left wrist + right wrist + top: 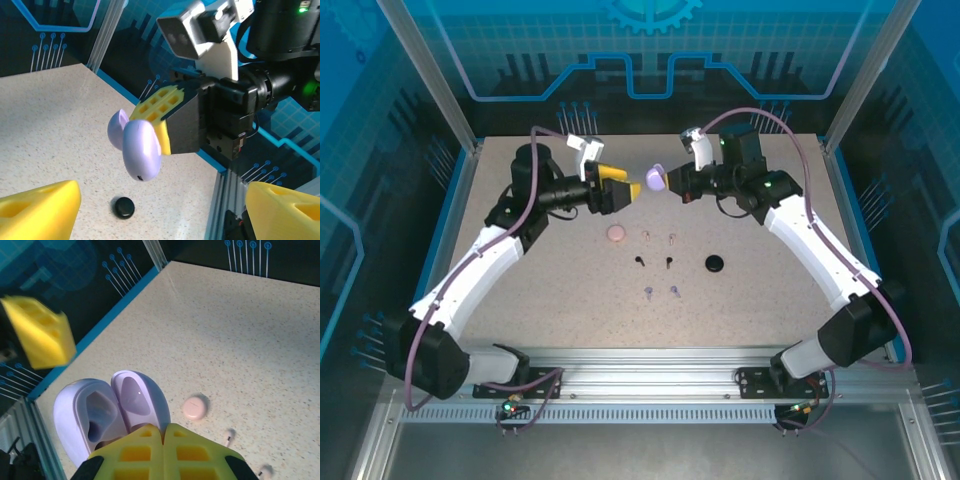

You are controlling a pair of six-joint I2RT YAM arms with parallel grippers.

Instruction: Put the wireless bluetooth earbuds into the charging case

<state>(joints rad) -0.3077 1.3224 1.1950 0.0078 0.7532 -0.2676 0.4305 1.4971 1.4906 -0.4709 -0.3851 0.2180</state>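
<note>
I should keep moving my left gripper in, as the lavender case's longer half (pixel 142 149) sticks out clear of my right gripper's fingers, until the left fingers are around that half's end (pixel 142 171).
My right gripper (pixel 667 178) (pixel 162 430) is shut on an open lavender charging case (pixel 654 179) (pixel 107 407) and holds it in the air above the far middle of the table. Both of the case's hollows look empty. My left gripper (pixel 623 186) (pixel 160 215) stands open just left of the case, yellow fingers (pixel 42 210) wide apart and not touching it. The earbuds lie on the table in three pairs: pale pink (pixel 645 235), black (pixel 640 261) and lavender (pixel 648 291).
A shut pink round case (pixel 616 234) (pixel 196 407) lies left of the pink earbuds. A shut black round case (pixel 716 263) (pixel 123 207) lies to the right of the black pair. The table (pixel 770 320) has a blue border and metal posts at its corners.
</note>
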